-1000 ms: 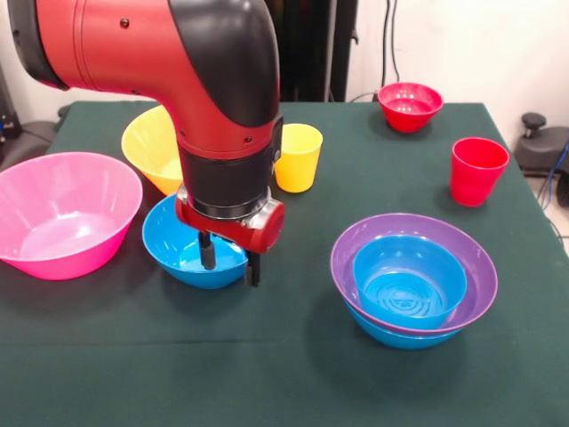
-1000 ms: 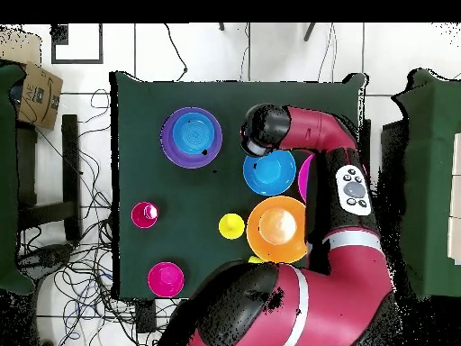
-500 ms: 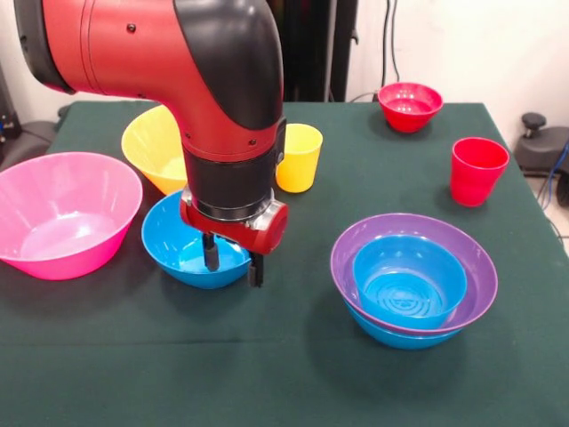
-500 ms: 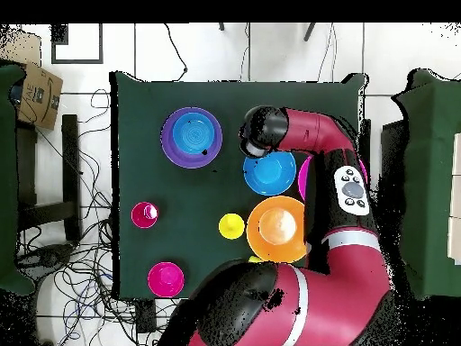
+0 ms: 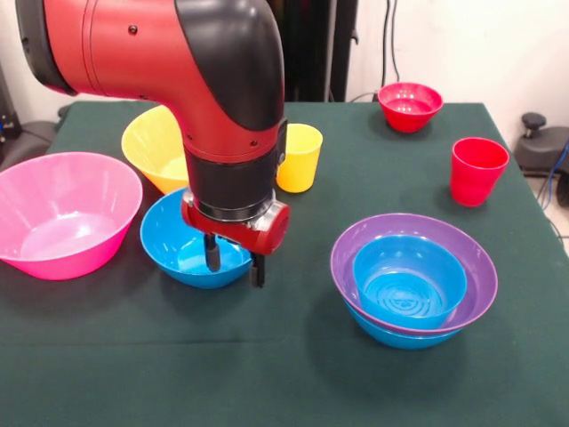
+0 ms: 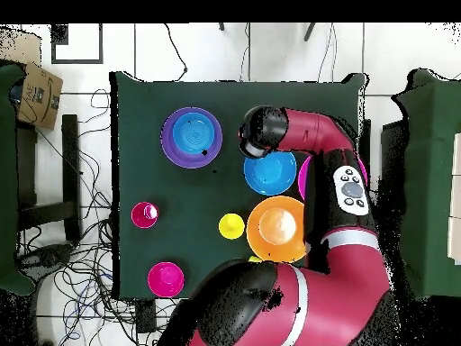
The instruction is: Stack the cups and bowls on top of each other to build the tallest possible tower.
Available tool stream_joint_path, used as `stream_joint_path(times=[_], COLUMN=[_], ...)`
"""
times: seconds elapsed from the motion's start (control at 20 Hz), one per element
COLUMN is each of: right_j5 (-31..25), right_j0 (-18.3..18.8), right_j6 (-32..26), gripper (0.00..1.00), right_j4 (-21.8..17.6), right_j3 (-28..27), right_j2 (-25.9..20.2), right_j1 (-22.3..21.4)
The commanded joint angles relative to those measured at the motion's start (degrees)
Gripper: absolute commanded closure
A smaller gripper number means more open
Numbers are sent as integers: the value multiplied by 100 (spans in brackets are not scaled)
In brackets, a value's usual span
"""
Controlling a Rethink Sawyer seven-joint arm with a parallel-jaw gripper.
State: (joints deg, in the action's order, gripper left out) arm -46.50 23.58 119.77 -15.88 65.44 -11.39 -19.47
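Note:
The robot's fingers sit astride one side of the medium blue bowl's rim [image 5: 240, 271], so the free side of the medium blue bowl will tip down when the robot lifts it.
My gripper [image 5: 234, 263] is open and stands low over the near right rim of a blue bowl [image 5: 182, 249]. One finger [image 5: 212, 255] is inside the bowl and the other finger [image 5: 257, 269] is outside it. A purple bowl [image 5: 462, 258] sits in a blue bowl and holds a smaller blue bowl [image 5: 409, 283]. This stack also shows in the overhead view [image 6: 192, 137]. A large pink bowl [image 5: 62, 213] sits at the left. An orange bowl [image 5: 153, 147], a yellow cup [image 5: 298, 157], a red cup [image 5: 477, 169] and a small red bowl [image 5: 410, 105] stand apart. The lime green cup is hidden.
The table [image 5: 293, 374] is covered with dark green cloth. In the overhead view my arm [image 6: 315, 135] covers part of the blue bowl [image 6: 270, 173] and most of the pink bowl [image 6: 304, 176]. A cardboard box [image 6: 36, 90] stands off the table.
My gripper has shifted slightly to the right along the blue bowl's rim. The bowls and cups have stayed where they were.

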Motion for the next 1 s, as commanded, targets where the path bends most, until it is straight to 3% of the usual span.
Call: stream_joint_path(times=[0.05, 0.35, 0.4, 1.0], right_j5=[130, 264, 271, 58], right_j0=[-195, -256, -277, -431], right_j6=[-597, -473, -424, -377], gripper=[0, 0, 100, 100], right_j4=[-344, -416, -417, -393], right_j3=[445, 484, 501, 462], right_j2=[-296, -186, -152, 3], right_j1=[508, 564, 559, 568])
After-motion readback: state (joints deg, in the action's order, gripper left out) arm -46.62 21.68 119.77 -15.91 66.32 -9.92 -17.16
